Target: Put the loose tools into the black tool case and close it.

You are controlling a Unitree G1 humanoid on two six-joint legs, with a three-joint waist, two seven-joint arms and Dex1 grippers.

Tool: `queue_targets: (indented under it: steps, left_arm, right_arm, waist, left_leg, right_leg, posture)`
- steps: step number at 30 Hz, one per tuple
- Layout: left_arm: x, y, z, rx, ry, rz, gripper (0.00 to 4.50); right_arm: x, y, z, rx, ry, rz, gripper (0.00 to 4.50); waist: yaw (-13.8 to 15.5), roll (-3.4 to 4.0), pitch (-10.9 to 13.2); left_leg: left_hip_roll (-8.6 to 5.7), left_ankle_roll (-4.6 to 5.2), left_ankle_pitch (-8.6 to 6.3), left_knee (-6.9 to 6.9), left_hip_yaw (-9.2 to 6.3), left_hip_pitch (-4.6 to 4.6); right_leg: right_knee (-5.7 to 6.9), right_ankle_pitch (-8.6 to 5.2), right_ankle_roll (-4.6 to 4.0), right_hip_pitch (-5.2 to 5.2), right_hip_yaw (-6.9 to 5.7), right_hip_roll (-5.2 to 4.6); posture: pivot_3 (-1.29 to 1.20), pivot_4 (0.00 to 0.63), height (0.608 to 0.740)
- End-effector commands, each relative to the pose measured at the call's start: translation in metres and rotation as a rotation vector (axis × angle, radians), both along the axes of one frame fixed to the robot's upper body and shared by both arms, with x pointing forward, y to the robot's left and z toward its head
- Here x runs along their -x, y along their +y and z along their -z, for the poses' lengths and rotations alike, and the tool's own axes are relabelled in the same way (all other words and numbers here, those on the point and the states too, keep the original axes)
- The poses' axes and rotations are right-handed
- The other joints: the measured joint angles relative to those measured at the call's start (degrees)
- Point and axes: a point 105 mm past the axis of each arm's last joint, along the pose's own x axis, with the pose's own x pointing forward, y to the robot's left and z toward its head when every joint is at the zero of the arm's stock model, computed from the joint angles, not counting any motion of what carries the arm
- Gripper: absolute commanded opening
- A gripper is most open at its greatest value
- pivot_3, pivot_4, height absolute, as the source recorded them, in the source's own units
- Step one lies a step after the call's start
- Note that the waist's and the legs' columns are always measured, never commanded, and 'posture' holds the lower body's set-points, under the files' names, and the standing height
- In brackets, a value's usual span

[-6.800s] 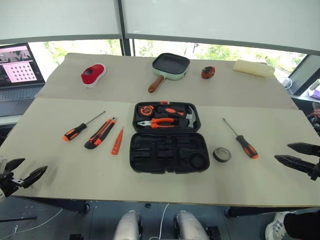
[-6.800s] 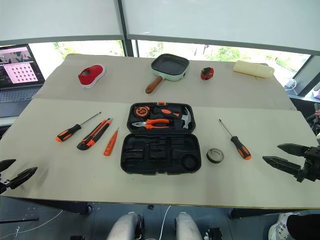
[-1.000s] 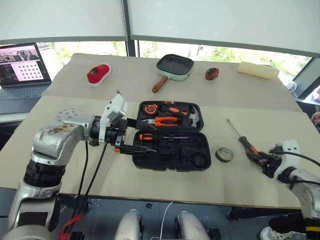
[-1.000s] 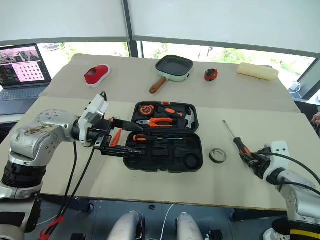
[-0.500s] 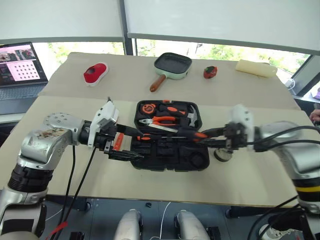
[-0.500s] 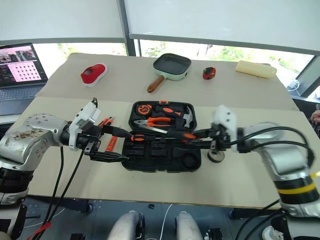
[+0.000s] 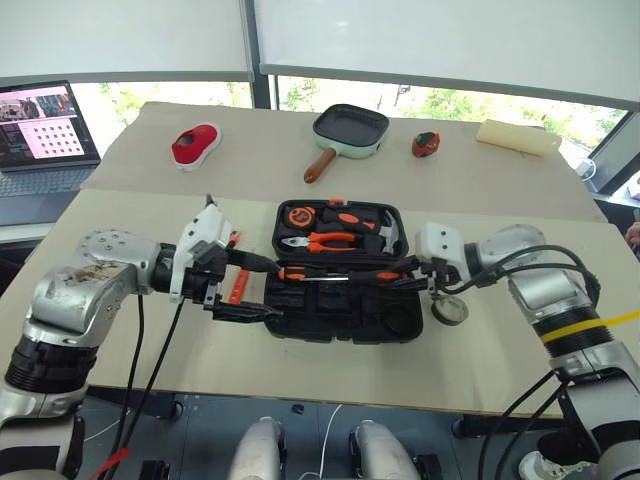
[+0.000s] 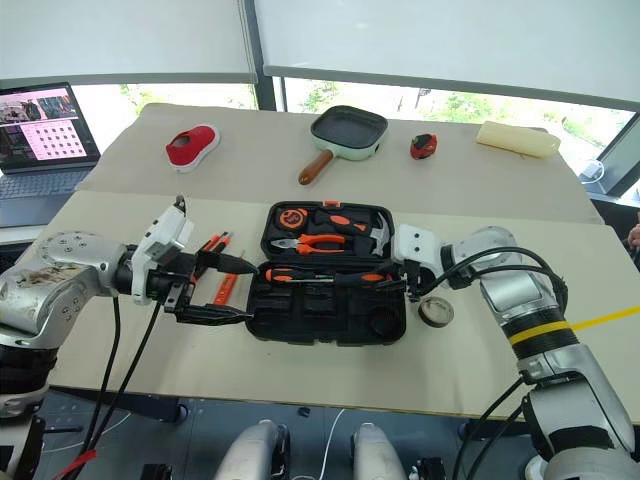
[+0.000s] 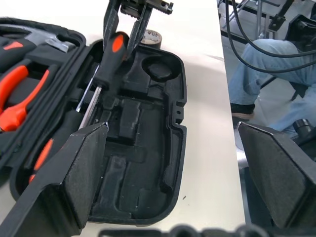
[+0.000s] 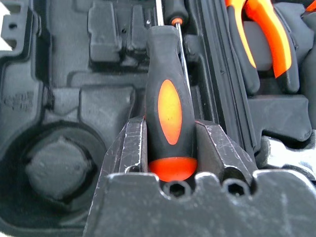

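Observation:
My right gripper should open, close above the second screwdriver's handle (image 9: 112, 58), which slants high over the base of the case, and press down near the screwdriver's shaft (image 10: 164, 43).
The black tool case (image 7: 340, 312) lies open in the middle of the table. One screwdriver (image 7: 300, 273) lies in its base. My right gripper (image 7: 405, 276) is shut on the handle of a second orange-and-black screwdriver (image 10: 169, 108), held low over the base with its shaft pointing left. My left gripper (image 7: 272, 291) stands open at the case's left edge, holding nothing. Behind it lie the utility knife (image 8: 212, 245) and the orange tester screwdriver (image 8: 226, 285). The black tape roll (image 7: 449, 309) sits on the table right of the case.
Pliers (image 7: 325, 241), a hammer and a tape measure sit in the case's lid. At the back stand a green pan (image 7: 350, 128), a red shoe-shaped thing (image 7: 194, 146), a small red-black object (image 7: 425, 143), a cream roll (image 7: 527, 137) and a laptop (image 7: 40, 125).
My right gripper carried the screwdriver from the table's right side leftward over the case, turned it and lowered it towards the base. My left gripper drew back slightly left, still open.

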Motion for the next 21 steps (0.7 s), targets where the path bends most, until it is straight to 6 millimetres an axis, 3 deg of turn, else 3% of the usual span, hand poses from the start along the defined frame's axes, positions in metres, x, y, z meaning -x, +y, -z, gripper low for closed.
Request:
queue_targets:
  steps: [1, 7, 9, 17, 19, 21]
  left_arm:
    - [0.002, 0.001, -0.010, 0.005, -0.055, 0.007, 4.50]
    - [-0.001, -0.002, -0.012, 0.008, -0.064, 0.009, 4.50]
    - [-0.003, -0.004, -0.013, 0.009, -0.068, 0.014, 4.50]
    - [-0.006, -0.006, -0.014, 0.011, -0.072, 0.025, 4.50]
    - [-0.008, -0.007, -0.013, 0.010, -0.073, 0.028, 4.50]
    - [-0.009, -0.009, -0.012, 0.008, -0.075, 0.034, 4.50]
  right_arm:
    - [0.000, -0.008, -0.012, 0.004, -0.042, -0.009, 1.01]
    - [0.003, -0.003, -0.007, -0.007, -0.022, -0.010, 1.01]
    - [0.005, -0.001, -0.006, -0.015, -0.008, -0.003, 2.02]
    - [0.008, 0.014, -0.031, -0.135, -0.033, 0.021, 4.47]
    - [0.008, 0.020, -0.036, -0.185, -0.023, 0.037, 4.47]
    - [0.008, 0.027, -0.038, -0.237, 0.002, 0.050, 3.96]
  waist:
    - [0.0, 0.00, 0.0]
    - [0.0, 0.00, 0.0]
    - [0.0, 0.00, 0.0]
    - [-0.1, 0.00, 0.0]
    - [-0.1, 0.00, 0.0]
    - [-0.1, 0.00, 0.0]
  left_leg:
    - [0.00, 0.00, 0.00, 0.00, 0.00, 0.00]
    - [0.00, 0.00, 0.00, 0.00, 0.00, 0.00]
    - [0.00, 0.00, 0.00, 0.00, 0.00, 0.00]
    - [0.01, -0.01, 0.00, 0.00, -0.01, 0.01]
    - [0.02, -0.01, 0.00, 0.00, -0.01, 0.01]
    - [0.02, -0.01, 0.00, 0.00, -0.01, 0.02]
  right_leg:
    - [0.00, 0.00, 0.00, 0.00, 0.00, -0.01]
    - [0.01, 0.00, 0.00, 0.00, 0.00, 0.00]
    - [0.01, 0.00, 0.00, 0.00, 0.00, 0.00]
    - [0.04, 0.00, 0.00, 0.00, 0.00, 0.02]
    - [0.05, 0.00, 0.00, 0.00, 0.00, 0.03]
    - [0.05, 0.00, -0.01, 0.00, 0.00, 0.03]
  posture:
    - [0.00, 0.150, 0.740]
    - [0.00, 0.150, 0.740]
    - [0.00, 0.150, 0.740]
    - [0.00, 0.150, 0.740]
    - [0.00, 0.150, 0.740]
    - [0.00, 0.150, 0.740]
